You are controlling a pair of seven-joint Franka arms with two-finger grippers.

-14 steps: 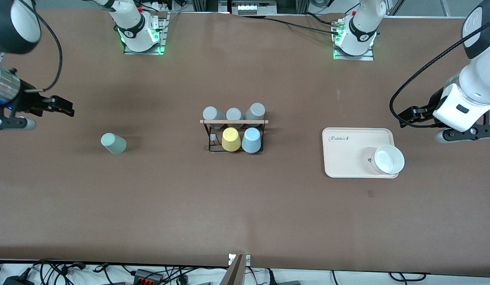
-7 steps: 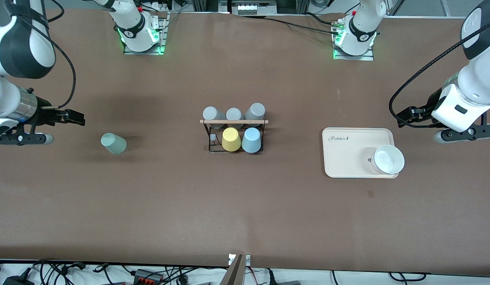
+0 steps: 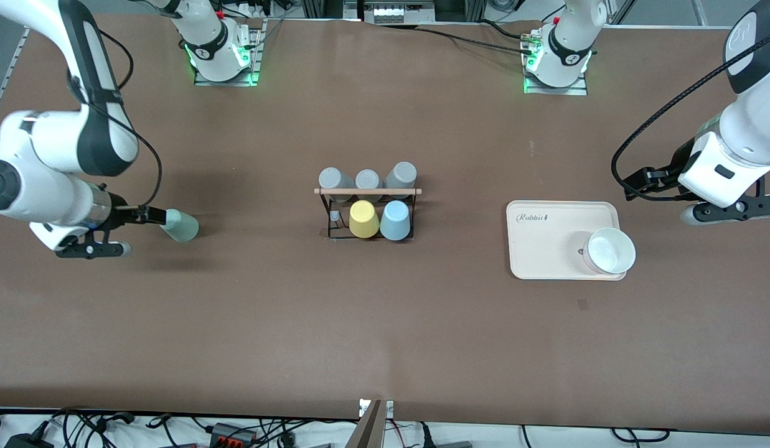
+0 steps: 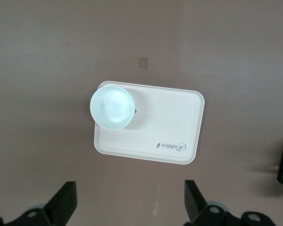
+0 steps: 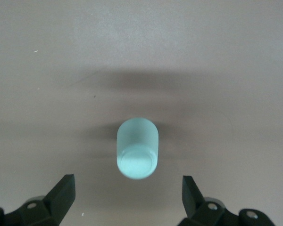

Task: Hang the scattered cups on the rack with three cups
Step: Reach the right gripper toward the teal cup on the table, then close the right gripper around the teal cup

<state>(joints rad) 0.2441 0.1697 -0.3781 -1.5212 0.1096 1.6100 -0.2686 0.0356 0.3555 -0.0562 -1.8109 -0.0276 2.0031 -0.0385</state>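
The free spot [image 3: 334, 216] on the rack is beside the yellow cup [image 3: 364, 219], so I expect the yellow cup to keep its place in the middle of the front row when I lower the pale mint green cup.
The pale mint green cup [image 3: 180, 226] lies on the table toward the right arm's end, well apart from the rack; in the right wrist view [image 5: 137, 149] its flat end faces the camera. My right gripper [image 3: 153, 216] is open and empty, its fingertips [image 5: 62, 194] still well above that cup, one to each side. The black wire rack [image 3: 330, 225] with its wooden rod [image 3: 367, 191] stands mid-table. The light blue cup [image 3: 395, 220] hangs on it beside a yellow cup [image 3: 363, 219]. My left gripper [image 3: 640, 180] is open and empty over the table by the tray.
Three grey cups [image 3: 367, 179] hang on the rack's row farther from the front camera. One short peg [image 3: 335, 216] beside the yellow cup is bare. A cream tray [image 3: 546, 239] with a white bowl [image 3: 609, 251] lies toward the left arm's end; both show in the left wrist view [image 4: 174, 122].
My right arm has swung in from the table's end and come down toward the mint cup, its open fingers still well above it. The left arm has hardly moved.
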